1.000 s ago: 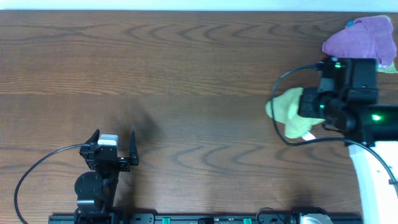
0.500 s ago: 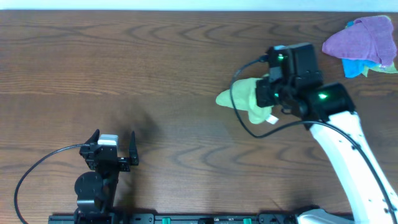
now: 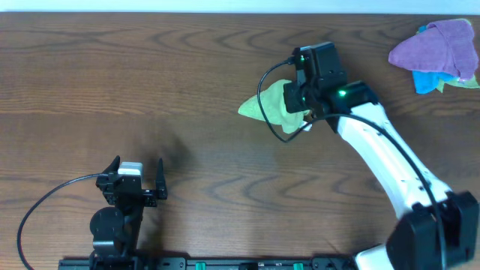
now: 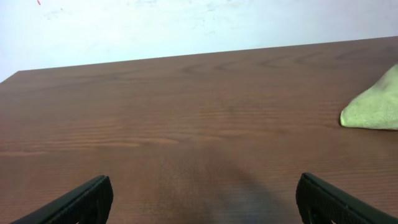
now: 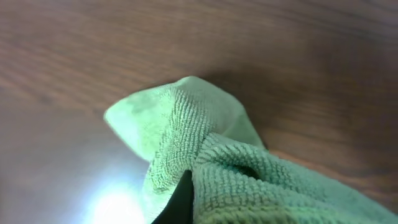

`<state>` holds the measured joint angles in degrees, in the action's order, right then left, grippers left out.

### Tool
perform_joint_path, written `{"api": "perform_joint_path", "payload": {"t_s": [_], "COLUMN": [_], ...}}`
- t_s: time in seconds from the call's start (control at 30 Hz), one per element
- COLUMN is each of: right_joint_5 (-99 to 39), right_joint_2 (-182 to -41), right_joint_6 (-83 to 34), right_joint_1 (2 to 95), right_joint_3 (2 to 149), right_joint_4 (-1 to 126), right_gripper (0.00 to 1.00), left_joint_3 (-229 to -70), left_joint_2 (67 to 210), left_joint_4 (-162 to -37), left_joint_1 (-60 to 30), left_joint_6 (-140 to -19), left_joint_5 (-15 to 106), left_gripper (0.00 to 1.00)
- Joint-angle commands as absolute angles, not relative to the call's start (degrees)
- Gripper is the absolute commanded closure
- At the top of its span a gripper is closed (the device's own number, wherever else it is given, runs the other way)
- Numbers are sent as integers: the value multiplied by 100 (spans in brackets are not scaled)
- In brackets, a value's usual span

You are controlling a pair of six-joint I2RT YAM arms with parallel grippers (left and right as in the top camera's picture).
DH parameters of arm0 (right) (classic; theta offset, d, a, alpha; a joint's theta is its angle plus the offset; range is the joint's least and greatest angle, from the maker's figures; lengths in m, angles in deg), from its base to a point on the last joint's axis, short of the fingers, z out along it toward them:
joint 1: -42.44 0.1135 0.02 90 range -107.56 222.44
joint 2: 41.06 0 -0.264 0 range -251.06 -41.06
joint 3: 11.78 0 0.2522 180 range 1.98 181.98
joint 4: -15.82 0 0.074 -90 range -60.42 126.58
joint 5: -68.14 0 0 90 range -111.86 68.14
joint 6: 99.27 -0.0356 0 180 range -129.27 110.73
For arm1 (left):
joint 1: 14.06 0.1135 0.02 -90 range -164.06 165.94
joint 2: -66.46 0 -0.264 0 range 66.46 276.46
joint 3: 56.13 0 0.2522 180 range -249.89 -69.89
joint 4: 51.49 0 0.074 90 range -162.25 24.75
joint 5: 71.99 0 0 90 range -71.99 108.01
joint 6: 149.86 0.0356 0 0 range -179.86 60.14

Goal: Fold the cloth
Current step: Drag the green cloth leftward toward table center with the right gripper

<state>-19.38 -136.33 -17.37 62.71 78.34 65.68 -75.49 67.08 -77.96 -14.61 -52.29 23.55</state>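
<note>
The light green cloth lies bunched (image 3: pixel 274 106) below my right gripper. Next, I swing the cloth toward the table's middle (image 3: pixel 244 129), lay it flatter and grab a corner of it before I fold it.
A light green cloth (image 3: pixel 266 107) hangs bunched over the brown table, right of centre. My right gripper (image 3: pixel 298 100) is shut on its right part and covers it from above. In the right wrist view the green cloth (image 5: pixel 205 149) fills the lower frame, pinched at a dark finger (image 5: pixel 182 199). The cloth's left tip also shows at the right edge of the left wrist view (image 4: pixel 372 107). My left gripper (image 3: pixel 137 178) is open and empty near the table's front left, its fingertips wide apart in the left wrist view (image 4: pixel 202 199).
A pile of other cloths, purple (image 3: pixel 436 43) over blue and green ones (image 3: pixel 427 81), lies at the far right corner. The right arm's black cable (image 3: pixel 271 112) loops over the green cloth. The table's front edge holds the arm bases.
My right gripper has carried the green cloth leftward and slightly away from me, from the right edge toward the table's middle. The left arm has not moved.
</note>
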Motion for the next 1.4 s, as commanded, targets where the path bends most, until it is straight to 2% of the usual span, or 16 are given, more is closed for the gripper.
{"api": "perform_joint_path", "payload": {"t_s": [0.0, 0.63, 0.87, 1.17, 1.37], "right_joint_5": [-1186, 3, 23, -312, -723], "right_joint_2": [-13711, -13707, -13729, -13880, -14614], "right_joint_6": [-1798, -1785, -1778, -2010, -2124], "right_joint_1": [6308, 6315, 6350, 7047, 7552], "right_joint_3": [7814, 8668, 8671, 8671, 8666], "right_joint_4": [6422, 6260, 6240, 6588, 6701], "right_gripper": [99, 99, 99, 99, 99], "left_joint_3": [-7386, -7386, -7386, -7386, -7386], "left_joint_2": [6667, 6667, 6667, 6667, 6667], "left_joint_4": [-7842, -7842, -7842, -7842, -7842], "left_joint_1": [-1481, -1479, -1481, -1481, -1481], "left_joint_6": [-5148, -5148, -5148, -5148, -5148], "left_joint_5": [2292, 2290, 2292, 2292, 2292], "left_gripper": [5, 5, 5, 5, 5]}}
